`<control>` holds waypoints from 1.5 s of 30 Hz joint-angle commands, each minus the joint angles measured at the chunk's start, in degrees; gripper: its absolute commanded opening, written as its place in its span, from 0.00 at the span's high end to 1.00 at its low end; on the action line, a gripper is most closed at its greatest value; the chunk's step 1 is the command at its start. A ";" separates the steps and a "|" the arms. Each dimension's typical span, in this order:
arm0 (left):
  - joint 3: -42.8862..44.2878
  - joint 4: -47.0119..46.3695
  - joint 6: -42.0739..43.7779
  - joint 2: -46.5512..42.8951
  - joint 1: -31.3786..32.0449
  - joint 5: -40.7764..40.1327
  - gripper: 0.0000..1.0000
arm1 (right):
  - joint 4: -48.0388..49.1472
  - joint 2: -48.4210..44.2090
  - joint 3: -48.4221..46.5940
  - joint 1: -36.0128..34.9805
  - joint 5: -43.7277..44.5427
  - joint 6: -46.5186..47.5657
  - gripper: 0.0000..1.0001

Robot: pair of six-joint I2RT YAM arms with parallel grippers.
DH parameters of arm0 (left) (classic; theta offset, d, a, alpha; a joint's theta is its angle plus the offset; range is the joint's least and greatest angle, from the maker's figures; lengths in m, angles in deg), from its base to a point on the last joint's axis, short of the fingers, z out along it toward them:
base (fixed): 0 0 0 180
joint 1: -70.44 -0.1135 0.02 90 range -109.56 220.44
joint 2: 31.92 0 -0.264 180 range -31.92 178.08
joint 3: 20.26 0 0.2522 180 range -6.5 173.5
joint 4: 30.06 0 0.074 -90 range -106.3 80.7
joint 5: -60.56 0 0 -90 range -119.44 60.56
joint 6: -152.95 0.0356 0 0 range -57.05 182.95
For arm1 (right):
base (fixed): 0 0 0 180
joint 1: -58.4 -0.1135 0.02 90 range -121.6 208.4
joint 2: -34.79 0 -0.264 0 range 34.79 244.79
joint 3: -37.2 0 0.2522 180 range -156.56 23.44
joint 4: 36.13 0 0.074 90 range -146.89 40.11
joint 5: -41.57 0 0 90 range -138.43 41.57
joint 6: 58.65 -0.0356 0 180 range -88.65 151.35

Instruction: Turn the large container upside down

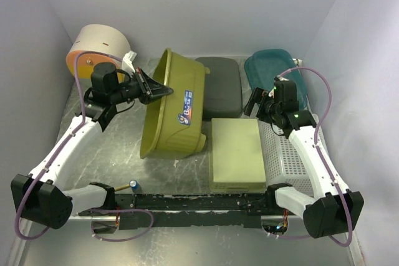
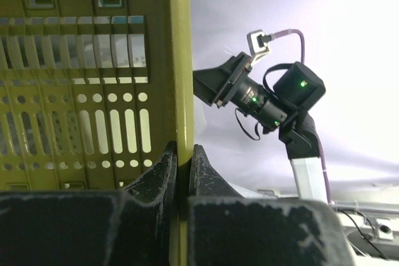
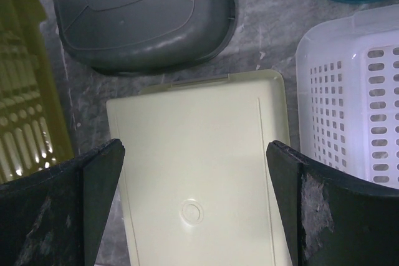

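Note:
The container's raised rim (image 1: pixel 163 78) is held by my left gripper only, so next I lay the container on its side and then regrip the rim while my right gripper takes the container's base (image 1: pixel 201 134).
The large container (image 1: pixel 174 107) is an olive-green tub, tipped up on its side near the table's middle, its outer wall with a blue label facing right. My left gripper (image 1: pixel 159 90) is shut on its raised left rim. In the left wrist view the rim (image 2: pixel 181 60) runs between the two fingers and the slotted bottom (image 2: pixel 75 116) fills the left half. My right gripper (image 1: pixel 260 101) is open and empty, hovering above the pale green tray (image 3: pixel 199 172). The tub's edge (image 3: pixel 25 104) shows at the left of the right wrist view.
A pale green tray (image 1: pixel 237 154) lies upside down right of the tub. A grey tray (image 1: pixel 221 85) lies behind it, a teal bin (image 1: pixel 274 70) at back right, a white perforated basket (image 1: pixel 287 154) at right, a round orange-and-cream tub (image 1: pixel 100 45) at back left. A small yellow stick with a blue-and-white end (image 1: pixel 133 185) lies near the front rail.

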 commanded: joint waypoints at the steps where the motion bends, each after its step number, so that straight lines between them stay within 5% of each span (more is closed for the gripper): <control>1: -4.33 -19.71 -6.94 -3.11 -0.64 9.17 0.93 | 0.01 -1.54 -0.73 0.23 1.12 0.87 0.00; 5: -11.86 -31.96 -15.69 -3.56 -4.91 13.84 0.93 | 0.43 -1.67 -0.28 0.23 0.71 0.79 0.00; 12: -27.39 -67.09 -38.07 0.53 -12.81 19.31 0.93 | -0.16 -2.28 -0.40 0.23 1.28 1.34 0.00; 17: -31.40 -71.81 -41.65 2.50 -20.63 24.69 0.93 | -0.67 -2.80 -0.16 0.23 2.17 1.69 0.00; 18: -31.72 -70.64 -40.48 2.87 -22.33 26.18 0.92 | -0.55 -2.72 -0.13 0.26 2.07 1.75 0.00; 22: -32.19 -61.69 -32.52 4.66 -27.41 31.56 0.60 | 0.32 -2.41 1.48 0.23 0.89 1.38 0.00; 25: -29.96 -45.52 -19.23 5.61 -31.50 34.39 0.48 | 0.52 -2.27 1.53 0.27 0.78 1.27 0.00; 28: -20.15 -4.60 8.19 7.28 -34.77 29.59 0.46 | 0.53 -2.38 1.51 0.23 0.69 1.46 0.00; 30: -14.34 11.82 22.91 9.33 -35.15 21.92 0.46 | 0.55 -2.28 1.46 0.23 0.51 1.56 0.00; 35: -14.82 9.53 22.97 7.87 -35.39 21.49 0.44 | 0.86 -2.05 1.40 0.25 -0.07 1.31 0.00; 38: -10.90 13.22 23.81 4.82 -35.39 16.51 0.34 | 1.14 -1.68 1.13 0.23 -0.73 1.05 0.00; 42: -1.34 21.41 25.20 -3.34 -34.97 -0.03 0.12 | 1.83 -1.22 0.83 0.23 -1.75 0.87 0.00; 45: 3.91 23.07 24.41 -10.02 -28.59 -12.71 0.00 | 3.02 -0.56 0.91 0.16 -2.69 0.71 0.00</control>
